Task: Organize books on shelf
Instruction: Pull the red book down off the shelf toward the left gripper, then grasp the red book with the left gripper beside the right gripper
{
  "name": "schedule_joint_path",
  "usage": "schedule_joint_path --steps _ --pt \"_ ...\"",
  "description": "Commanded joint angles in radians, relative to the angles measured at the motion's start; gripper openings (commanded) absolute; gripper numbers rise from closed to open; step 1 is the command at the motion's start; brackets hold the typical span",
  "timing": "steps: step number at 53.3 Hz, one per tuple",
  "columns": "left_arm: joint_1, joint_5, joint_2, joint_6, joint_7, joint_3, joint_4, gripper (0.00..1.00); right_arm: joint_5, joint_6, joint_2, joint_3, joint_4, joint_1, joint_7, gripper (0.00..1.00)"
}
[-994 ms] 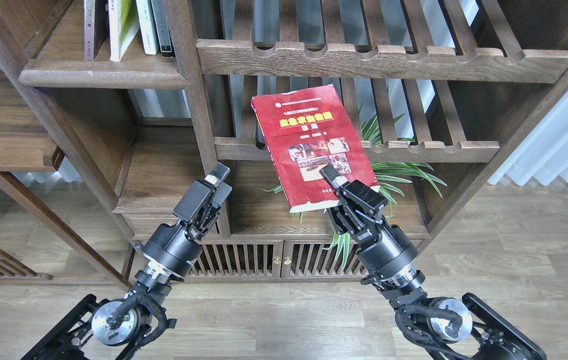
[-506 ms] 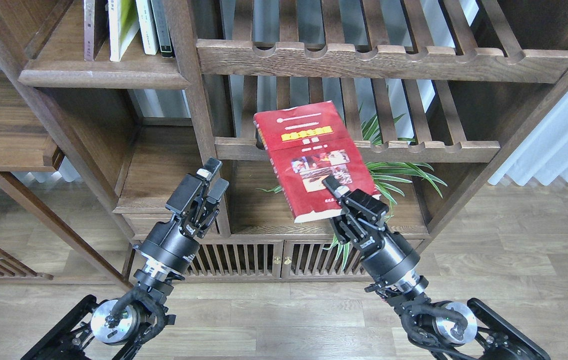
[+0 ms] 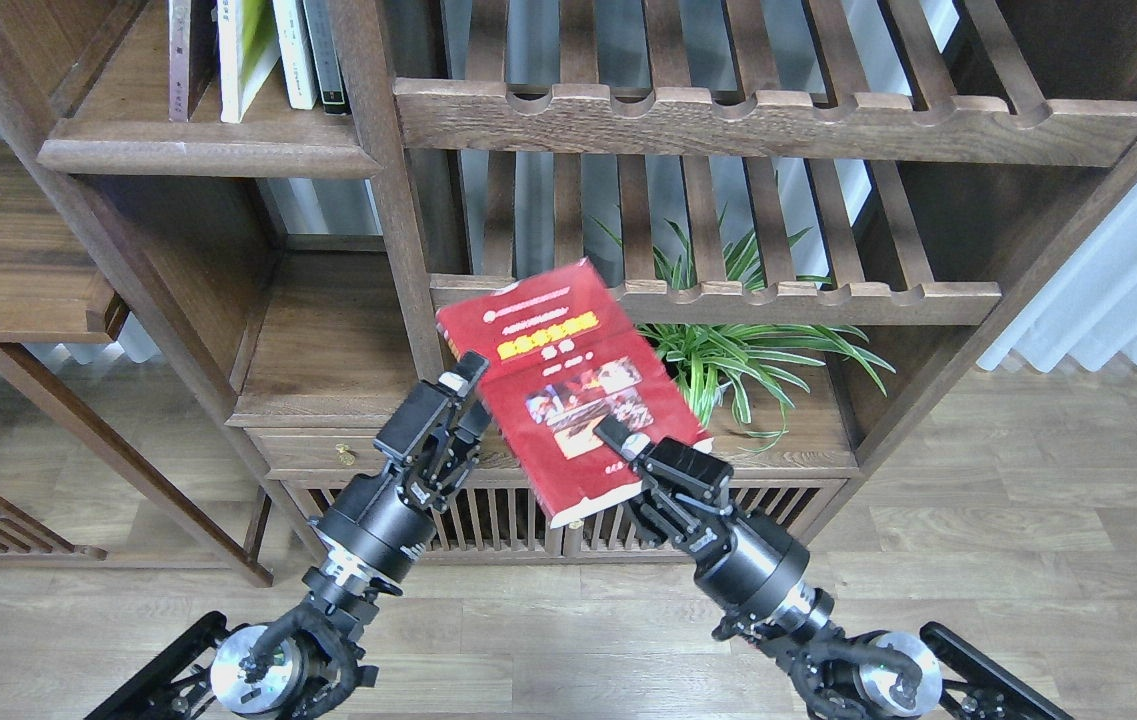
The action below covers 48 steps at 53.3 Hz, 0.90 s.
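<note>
The red book (image 3: 571, 390) keeps straight edges (image 3: 648, 350) while it is held by one corner, so I expect it to stay flat and closed when my left gripper carries it.
The bright red book (image 3: 568, 390) with small photos hangs tilted in the air in front of the lower slatted rack. My right gripper (image 3: 623, 448) is shut on its near right corner. My left gripper (image 3: 468, 398) is open, with its fingers at the book's left edge; I cannot tell if they touch it. The solid dark-brown shelf (image 3: 198, 155) is at the upper left. A maroon book (image 3: 190, 50) and a yellow-green book (image 3: 246, 50) stand upright on it.
Thin white-spined (image 3: 295, 50) and dark-spined (image 3: 325, 50) books stand beside them. Two slatted racks (image 3: 758, 120) (image 3: 808, 298) fill the middle bay. A spider plant (image 3: 738, 350) sits on the cabinet top (image 3: 328, 400) behind the red book. White curtain (image 3: 1118, 290) at right.
My right gripper has carried the red book down and to the left, off the lower slatted rack. My left gripper has moved right to the book's left edge.
</note>
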<state>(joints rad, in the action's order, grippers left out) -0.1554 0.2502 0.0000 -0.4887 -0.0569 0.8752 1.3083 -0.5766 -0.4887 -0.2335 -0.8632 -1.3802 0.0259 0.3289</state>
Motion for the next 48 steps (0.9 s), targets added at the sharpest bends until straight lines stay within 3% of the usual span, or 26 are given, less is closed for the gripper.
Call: schedule_joint_path --steps 1,22,32,48 --pt "-0.001 0.011 0.003 0.0 -0.001 -0.01 0.003 0.82 0.0 0.0 0.002 0.004 0.016 0.0 0.016 0.04" --pt "-0.018 0.075 0.161 0.0 -0.006 -0.076 0.026 0.79 0.0 0.0 0.01 0.015 0.036 -0.006 0.045 0.04" --pt "-0.023 0.077 0.179 0.0 -0.008 -0.101 0.028 0.68 0.012 0.0 0.006 0.023 0.039 -0.011 0.049 0.04" --pt "-0.038 0.077 0.179 0.0 -0.006 -0.139 0.028 0.64 0.027 0.0 0.008 0.03 0.044 -0.006 0.068 0.04"
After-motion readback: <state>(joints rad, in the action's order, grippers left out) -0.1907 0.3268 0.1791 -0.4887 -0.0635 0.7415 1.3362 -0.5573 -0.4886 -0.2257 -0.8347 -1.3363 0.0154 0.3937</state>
